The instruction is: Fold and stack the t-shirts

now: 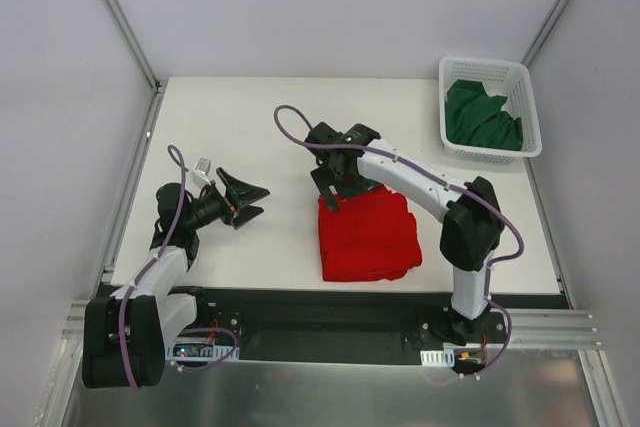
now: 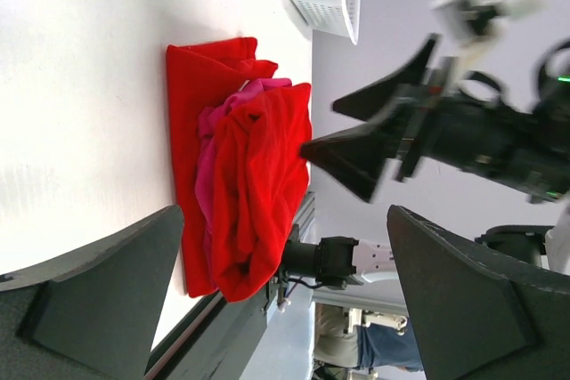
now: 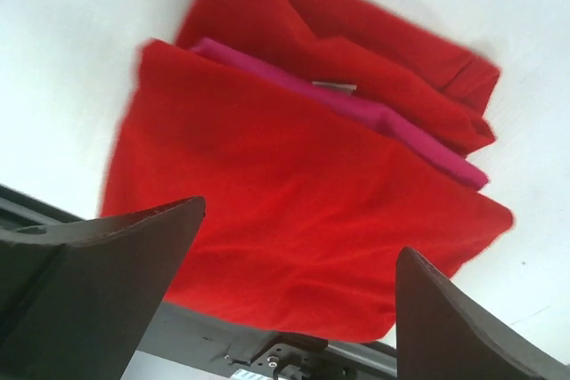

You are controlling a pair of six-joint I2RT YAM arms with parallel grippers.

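The folded red t-shirt (image 1: 370, 253) fills the folding space, so my right gripper should press down on the stack's middle (image 1: 370, 227) and slide it aside for the dark green t-shirt.
The bright red t-shirt (image 1: 366, 235) lies folded on the table near the front edge. The magenta-pink t-shirt (image 3: 392, 122) is sandwiched inside its fold, showing in the right wrist view and the left wrist view (image 2: 214, 144). The dark green t-shirt (image 1: 482, 117) lies in the white basket. My right gripper (image 1: 332, 187) hovers open and empty above the red shirt's far-left corner. My left gripper (image 1: 250, 203) is open and empty, to the left of the stack, pointing toward it.
The white lattice basket (image 1: 530, 107) stands at the table's far right corner. The metal frame rail (image 1: 340, 322) runs along the near table edge. Grey walls enclose the table on three sides.
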